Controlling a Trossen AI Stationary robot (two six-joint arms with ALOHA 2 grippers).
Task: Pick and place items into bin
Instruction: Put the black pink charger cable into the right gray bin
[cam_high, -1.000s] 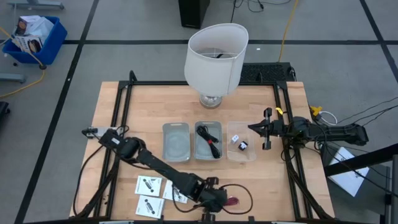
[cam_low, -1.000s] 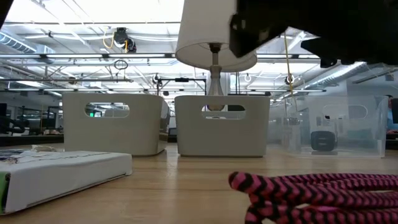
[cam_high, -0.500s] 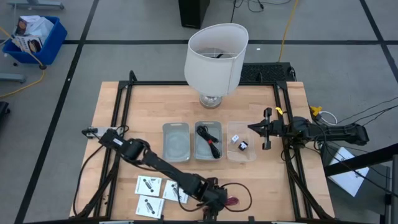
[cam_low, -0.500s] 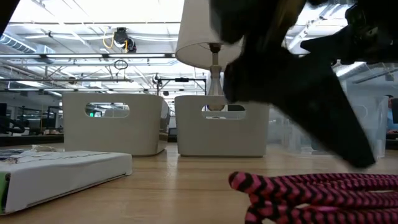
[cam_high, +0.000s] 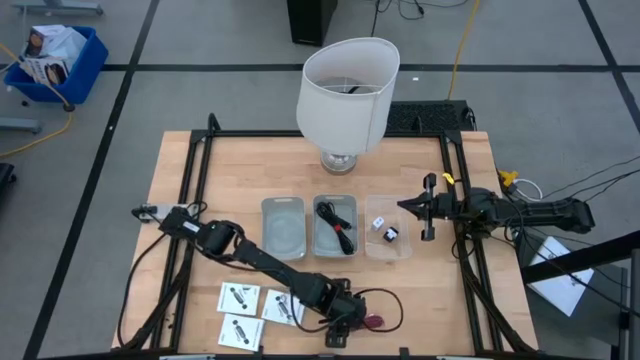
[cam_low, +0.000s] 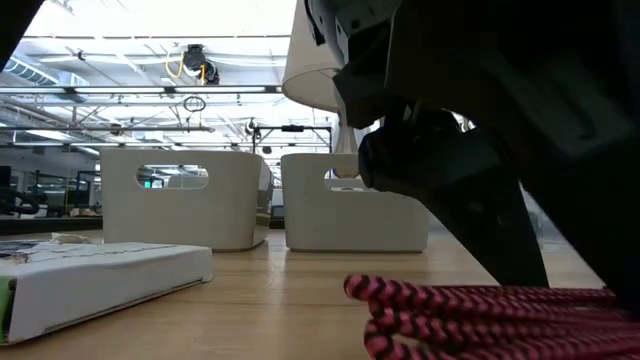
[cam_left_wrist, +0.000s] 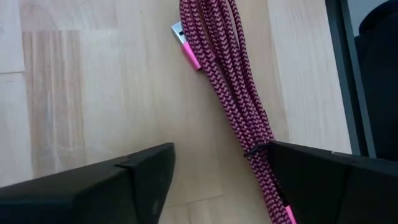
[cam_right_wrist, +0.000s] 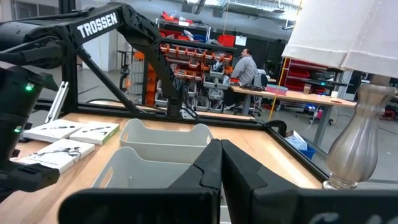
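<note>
The red cable's tied part (cam_left_wrist: 256, 149) is under the end of one finger of my left gripper. I should move the gripper over so its fingers are on both sides of the bundle (cam_left_wrist: 238, 111) before I close it.
The red cable (cam_left_wrist: 230, 81) lies coiled in a long bundle on the wood near the table's front edge (cam_high: 378, 320). My left gripper (cam_left_wrist: 217, 149) is low over it, open, with its fingers pointing down. The bundle runs across the gap and reaches one fingertip. Three white packets (cam_high: 238, 297) (cam_high: 238, 330) (cam_high: 285, 308) lie flat to the left of it. The black cable (cam_high: 338, 225) sits in the middle bin. The tiny block (cam_high: 385, 230) sits in the clear bin. My right gripper (cam_high: 430, 208) is shut and waits right of the bins. My left gripper comes from above, and one fingertip (cam_left_wrist: 273, 155) meets the cable bundle's near part (cam_left_wrist: 252, 140). The other finger (cam_left_wrist: 143, 168) stands clear of the cable, over bare wood. The cable lies flat on the table. I cannot tell whether the fingertip presses it.
Three bins stand in a row mid-table: two grey ones (cam_high: 282, 227) (cam_high: 335, 225) and a clear one (cam_high: 388, 240). A big white lamp (cam_high: 345, 95) stands behind them. A black frame rail (cam_high: 460, 270) borders the table's right side.
My left gripper has come down over the red cable. In the low view it has gone from a dark shape at the top of the frame to one filling the space just above the coil. The coil's end has slid a little along the table.
</note>
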